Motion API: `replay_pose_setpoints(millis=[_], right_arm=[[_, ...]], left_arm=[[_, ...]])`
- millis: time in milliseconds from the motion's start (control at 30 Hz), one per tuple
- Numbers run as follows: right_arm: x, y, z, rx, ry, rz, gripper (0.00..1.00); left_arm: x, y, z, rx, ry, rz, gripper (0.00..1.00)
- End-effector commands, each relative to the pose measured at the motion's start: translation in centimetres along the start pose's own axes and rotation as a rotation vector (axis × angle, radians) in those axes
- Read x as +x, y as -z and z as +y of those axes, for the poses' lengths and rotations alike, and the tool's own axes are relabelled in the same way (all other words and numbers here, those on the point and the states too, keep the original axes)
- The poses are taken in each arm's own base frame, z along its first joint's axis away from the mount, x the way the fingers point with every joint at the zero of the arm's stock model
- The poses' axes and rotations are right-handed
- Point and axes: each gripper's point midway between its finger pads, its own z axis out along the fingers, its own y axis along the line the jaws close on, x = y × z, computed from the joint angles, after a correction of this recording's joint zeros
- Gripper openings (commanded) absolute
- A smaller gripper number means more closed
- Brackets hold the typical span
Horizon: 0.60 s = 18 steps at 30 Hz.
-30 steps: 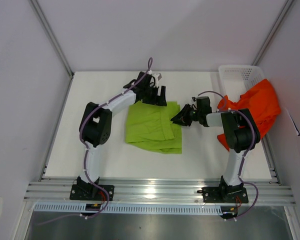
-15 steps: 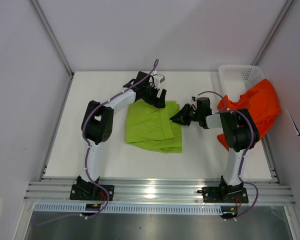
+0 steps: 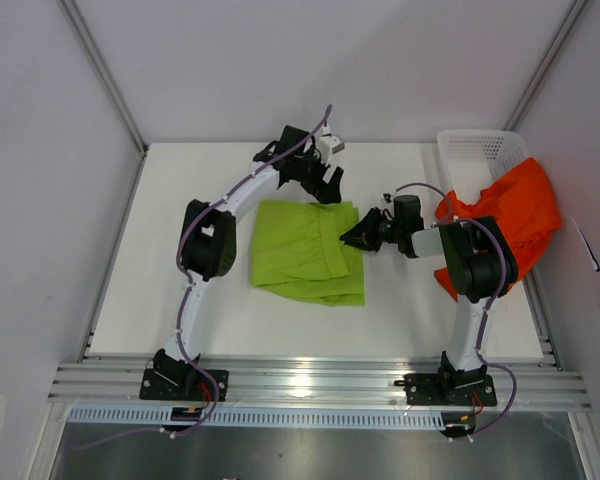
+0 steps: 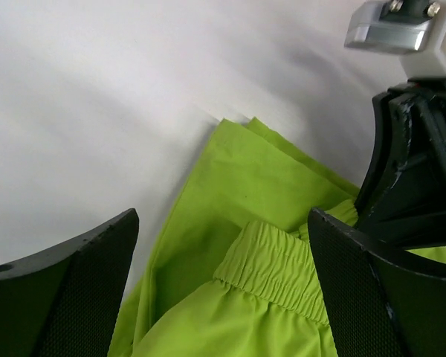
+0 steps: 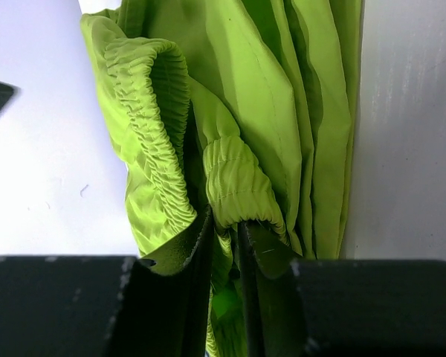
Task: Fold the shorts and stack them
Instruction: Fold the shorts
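The waistband stands bunched (image 5: 240, 181) at my right gripper's fingers, so next my left gripper pinches the waistband's far end (image 4: 256, 256) and holds it while my right gripper opens.
The lime green shorts (image 3: 305, 250) lie folded in the middle of the white table, their gathered waistband showing in both wrist views (image 4: 282, 260) (image 5: 230, 178). My right gripper (image 3: 352, 236) is shut on the waistband at the shorts' right edge, cloth pinched between its fingers (image 5: 227, 245). My left gripper (image 3: 329, 185) hangs open above the shorts' far right corner, its fingers (image 4: 82, 282) wide apart and holding nothing. The orange-red shorts (image 3: 510, 215) hang over the basket at the right, partly behind the right arm.
A white mesh basket (image 3: 480, 152) stands at the table's far right corner under the orange-red shorts. Metal rails run along the near edge (image 3: 310, 385). Bare white table (image 3: 210, 170) lies left of and behind the green shorts.
My left gripper has stayed open, off the green shorts, and lifted back and to the right. The right gripper has kept its hold and barely moved.
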Motion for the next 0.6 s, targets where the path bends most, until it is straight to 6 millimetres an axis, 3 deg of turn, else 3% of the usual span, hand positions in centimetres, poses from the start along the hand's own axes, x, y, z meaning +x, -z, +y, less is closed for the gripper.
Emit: replay_pose_setpoints(millis=[0, 300, 367, 400, 433, 567], right_arm=[[-0.1, -0.1, 0.5, -0.035, 0.023, -0.002, 0.21], [-0.1, 0.2, 0.8, -0.031, 0.032, -0.005, 0.21], [-0.2, 0.3, 0.8, -0.029, 0.031, -0.006, 0.21], [-0.2, 0.3, 0.9, -0.031, 0.032, -0.008, 0.21], [-0.1, 0.2, 0.8, -0.027, 0.031, -0.006, 0.21], [-0.2, 0.2, 0.6, -0.018, 0.029, -0.014, 0.2]], left_arm=[[2.4, -0.7, -1.4, 0.115, -0.014, 0.085, 0.95], [5.9, 0.4, -3.1, 0.201, 0.028, 0.193, 0.89], [6.6, 0.8, -3.2, 0.223, 0.052, 0.194, 0.81], [6.3, 1.1, -3.5, 0.242, 0.052, 0.18, 0.75], [6.1, 1.3, -3.4, 0.244, 0.056, 0.173, 0.62], [5.1, 2.2, -4.2, 0.279, 0.052, 0.141, 0.39]])
